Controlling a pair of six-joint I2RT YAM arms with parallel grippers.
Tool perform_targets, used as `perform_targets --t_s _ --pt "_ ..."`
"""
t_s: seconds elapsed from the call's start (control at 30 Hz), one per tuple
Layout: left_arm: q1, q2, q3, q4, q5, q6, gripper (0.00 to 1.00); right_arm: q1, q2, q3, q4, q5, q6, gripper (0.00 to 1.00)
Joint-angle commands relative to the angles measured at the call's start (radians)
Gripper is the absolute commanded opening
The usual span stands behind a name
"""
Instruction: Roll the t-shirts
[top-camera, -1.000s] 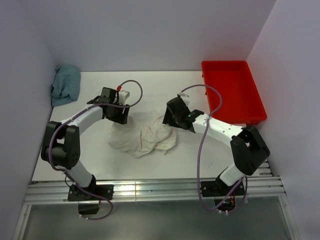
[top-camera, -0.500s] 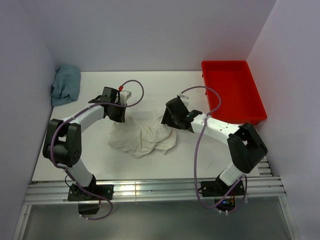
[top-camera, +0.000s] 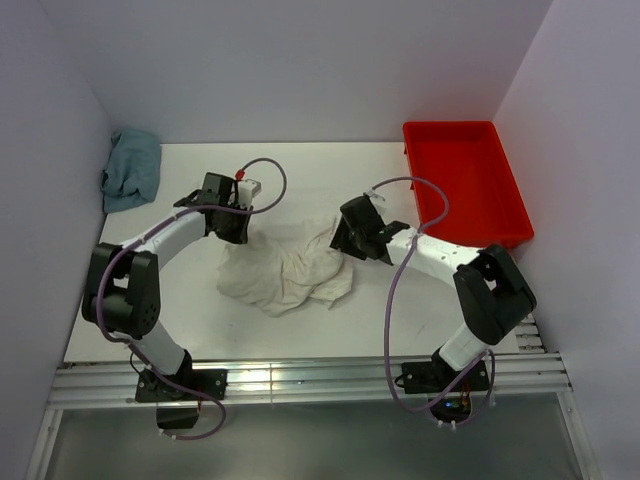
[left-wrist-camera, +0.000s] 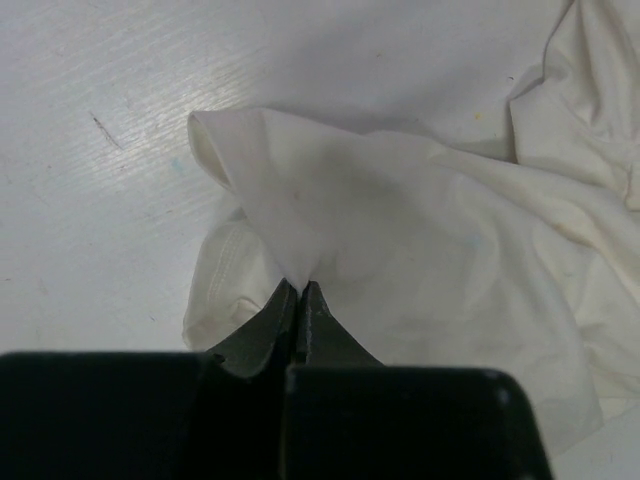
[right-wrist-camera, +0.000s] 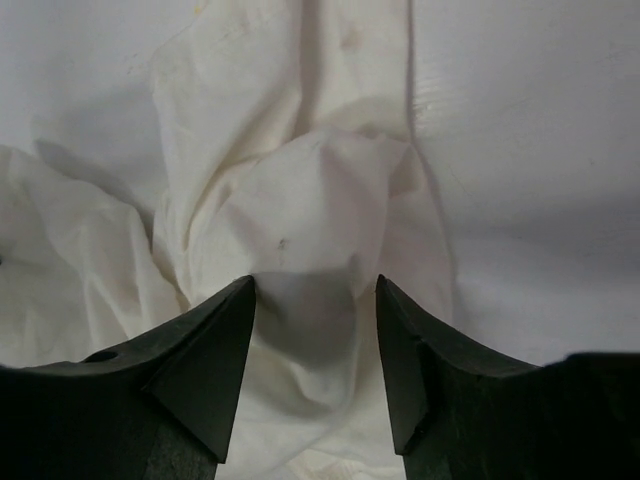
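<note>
Next, I clamp the bump of cloth (top-camera: 324, 258) with my right gripper, and lift and stretch the t-shirt with both grippers before rolling it, because the cream-white t-shirt (top-camera: 278, 272) lies crumpled.
A cream-white t-shirt (top-camera: 285, 272) lies crumpled in the middle of the white table. My left gripper (top-camera: 232, 232) is at its far left edge, shut on a raised fold of the cloth (left-wrist-camera: 300, 288); the fabric (left-wrist-camera: 420, 220) spreads away from the closed tips. My right gripper (top-camera: 340, 238) is low over the shirt's far right corner. Its fingers stand open (right-wrist-camera: 315, 282) on either side of a bump of cloth (right-wrist-camera: 290, 200), not clamped on it.
A red tray (top-camera: 465, 180) sits at the back right, close to the right arm. A crumpled blue-green cloth (top-camera: 130, 168) lies at the back left against the wall. White walls enclose the table on three sides.
My left gripper has shut on a fold of the t-shirt. The right gripper has shifted slightly to the right over the shirt's corner and its jaws have narrowed a little.
</note>
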Motion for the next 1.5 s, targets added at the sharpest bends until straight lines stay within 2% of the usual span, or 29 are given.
perform_targets --t_s 0.0,0.1,0.13,0.23,0.27,0.47,0.57,0.73,0.9,1.03,1.1,1.2,1.33,1.47 --pt "-0.004 -0.071 0.037 -0.018 -0.015 0.0 0.0 -0.028 0.001 -0.001 0.053 -0.041 0.011 0.56" --pt "-0.004 -0.093 0.046 -0.027 -0.021 -0.005 0.0 -0.028 0.014 0.032 0.047 -0.051 0.003 0.37" --pt "-0.004 -0.096 0.05 -0.031 -0.027 -0.006 0.0 -0.026 0.012 0.043 0.037 -0.05 0.002 0.24" --pt "-0.001 -0.121 0.066 -0.038 -0.068 -0.012 0.0 -0.028 -0.008 0.091 -0.002 -0.035 -0.014 0.04" --pt "-0.001 -0.14 0.078 -0.038 -0.085 -0.016 0.0 -0.028 -0.017 0.129 -0.015 -0.032 -0.023 0.01" --pt "0.051 -0.211 0.187 -0.067 -0.165 -0.025 0.0 -0.049 -0.042 0.376 -0.199 0.033 -0.124 0.0" --pt "0.111 -0.226 0.27 -0.087 -0.174 -0.011 0.0 -0.072 -0.055 0.511 -0.268 0.068 -0.177 0.0" --pt "0.233 -0.199 0.456 -0.145 -0.144 0.006 0.0 -0.095 -0.057 0.747 -0.341 0.139 -0.294 0.0" --pt "0.273 -0.154 0.66 -0.176 -0.144 0.007 0.0 -0.113 -0.016 1.006 -0.385 0.168 -0.4 0.0" --pt "0.309 -0.11 0.768 -0.236 -0.135 0.009 0.0 -0.129 0.027 1.134 -0.434 0.16 -0.457 0.0" --pt "0.318 -0.113 0.756 -0.239 -0.133 0.02 0.0 -0.13 0.021 1.132 -0.457 0.148 -0.465 0.0" --pt "0.328 -0.176 0.658 -0.228 -0.128 0.047 0.0 -0.121 -0.041 0.99 -0.43 0.14 -0.443 0.0" --pt "0.332 -0.339 0.47 -0.238 -0.112 0.121 0.0 -0.072 -0.256 0.688 -0.382 0.166 -0.393 0.0" --pt "0.332 -0.42 0.373 -0.262 -0.101 0.158 0.0 -0.032 -0.336 0.563 -0.394 0.165 -0.373 0.0"
